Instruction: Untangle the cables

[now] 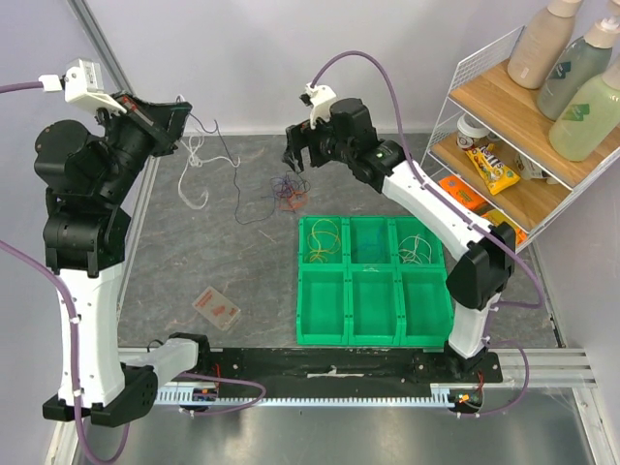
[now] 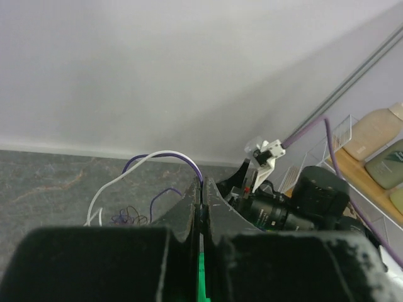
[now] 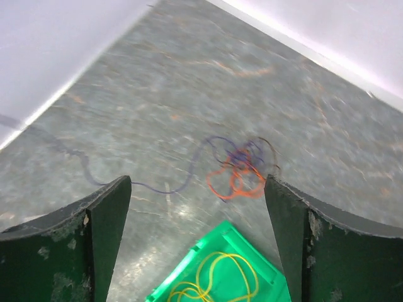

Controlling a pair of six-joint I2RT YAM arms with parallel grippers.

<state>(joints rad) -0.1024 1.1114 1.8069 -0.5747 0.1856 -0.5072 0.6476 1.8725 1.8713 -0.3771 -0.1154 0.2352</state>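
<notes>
I expect the purple cable [image 1: 236,182] to come loose as one long cable when I pull, because it runs single and slack in an open bend [image 1: 246,222] toward the tangle.
A tangle of purple and orange cables [image 1: 288,191] lies on the grey table just beyond the green tray; in the right wrist view the tangle [image 3: 242,167] shows blurred, with a purple strand trailing left. My right gripper [image 1: 295,155] hovers above it, open and holding nothing [image 3: 196,182]. My left gripper [image 1: 182,121] is raised at the back left, shut on a white cable [image 1: 197,160] that dangles to the table, with a thin dark strand beside it. In the left wrist view, white and purple cable [image 2: 165,155] arches out of the shut jaws [image 2: 204,184].
The green tray [image 1: 373,281] has several compartments; a yellow cable [image 1: 323,240] lies in its back left one and pale loops [image 1: 418,248] in the back right. A small clear packet [image 1: 216,307] lies front left. A wire shelf [image 1: 504,145] with bottles and snacks stands at right.
</notes>
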